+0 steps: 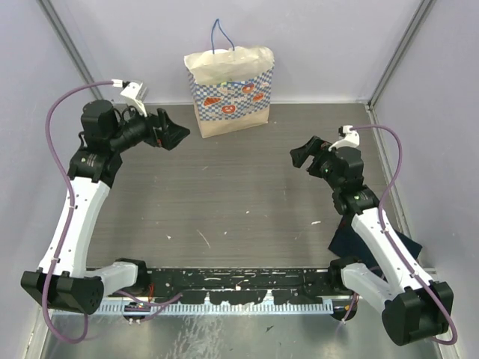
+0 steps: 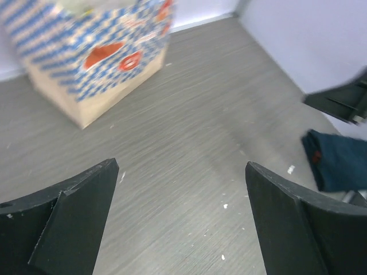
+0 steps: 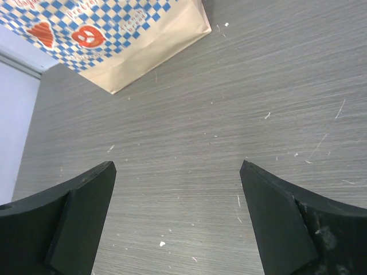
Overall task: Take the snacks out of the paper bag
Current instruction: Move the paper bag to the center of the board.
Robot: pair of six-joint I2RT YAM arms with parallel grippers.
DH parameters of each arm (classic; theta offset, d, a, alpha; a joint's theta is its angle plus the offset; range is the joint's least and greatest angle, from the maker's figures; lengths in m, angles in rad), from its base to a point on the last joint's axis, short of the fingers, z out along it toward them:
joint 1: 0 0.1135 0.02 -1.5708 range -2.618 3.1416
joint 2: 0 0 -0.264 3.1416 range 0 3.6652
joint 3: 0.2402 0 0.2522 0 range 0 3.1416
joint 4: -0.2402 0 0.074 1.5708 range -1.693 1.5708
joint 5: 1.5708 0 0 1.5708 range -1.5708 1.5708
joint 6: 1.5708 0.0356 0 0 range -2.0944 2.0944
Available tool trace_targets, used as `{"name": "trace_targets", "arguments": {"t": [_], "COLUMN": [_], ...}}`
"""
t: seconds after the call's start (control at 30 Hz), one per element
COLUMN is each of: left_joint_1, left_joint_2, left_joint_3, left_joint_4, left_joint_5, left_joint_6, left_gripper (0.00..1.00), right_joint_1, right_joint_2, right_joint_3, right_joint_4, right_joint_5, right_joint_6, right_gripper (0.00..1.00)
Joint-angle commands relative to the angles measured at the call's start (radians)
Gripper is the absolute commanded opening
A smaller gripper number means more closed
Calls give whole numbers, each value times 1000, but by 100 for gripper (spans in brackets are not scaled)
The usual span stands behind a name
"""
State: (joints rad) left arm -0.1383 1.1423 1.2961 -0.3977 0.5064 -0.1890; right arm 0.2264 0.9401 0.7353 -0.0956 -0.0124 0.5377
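The paper bag (image 1: 233,101) is standing far back by the wall, so my left gripper should pinch the bag's side rim (image 1: 188,67) and pull the bag closer before it takes snacks out.
The paper bag (image 1: 229,90), beige with a blue-white checkered band, red-orange pictures and a blue cord handle, stands upright at the back middle of the table. It also shows at the top left of the left wrist view as the paper bag (image 2: 94,54) and in the right wrist view as the paper bag (image 3: 114,34). The snacks are mostly hidden inside the bag. My left gripper (image 1: 176,134) hovers open just left of the bag, nothing between its fingers. My right gripper (image 1: 303,157) hangs open to the bag's right, some way off and empty.
A dark navy folded cloth (image 1: 374,239) lies at the right side under the right arm, also seen as the cloth (image 2: 338,157) in the left wrist view. Pale walls close the table at back and sides. White specks dot the wood-grain table (image 1: 224,202).
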Motion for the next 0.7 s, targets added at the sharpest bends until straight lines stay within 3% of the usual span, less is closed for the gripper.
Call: {"name": "trace_targets", "arguments": {"t": [0.0, 0.13, 0.27, 0.33, 0.5, 0.67], "left_joint_1": [10, 6, 20, 30, 31, 34], "left_joint_2": [17, 52, 94, 103, 131, 246], "left_joint_3": [110, 87, 139, 176, 301, 499], "left_joint_4": [68, 548, 559, 423, 145, -37], "left_joint_5": [433, 668, 700, 577, -42, -332], "left_joint_6": [98, -247, -300, -223, -135, -98], "left_gripper": [96, 97, 98, 98, 98, 98], "right_joint_1": [-8, -10, -12, -13, -13, -6], "right_joint_2": [-23, -13, 9, 12, 30, 46], "right_joint_3": [77, 122, 167, 186, 266, 378], "right_joint_4": [29, 1, -46, -68, -179, -331], "right_joint_5": [16, 27, 12, 15, 29, 47], "right_joint_6": [42, 59, 77, 76, 89, 61], "right_gripper": [98, 99, 100, 100, 100, 100]}}
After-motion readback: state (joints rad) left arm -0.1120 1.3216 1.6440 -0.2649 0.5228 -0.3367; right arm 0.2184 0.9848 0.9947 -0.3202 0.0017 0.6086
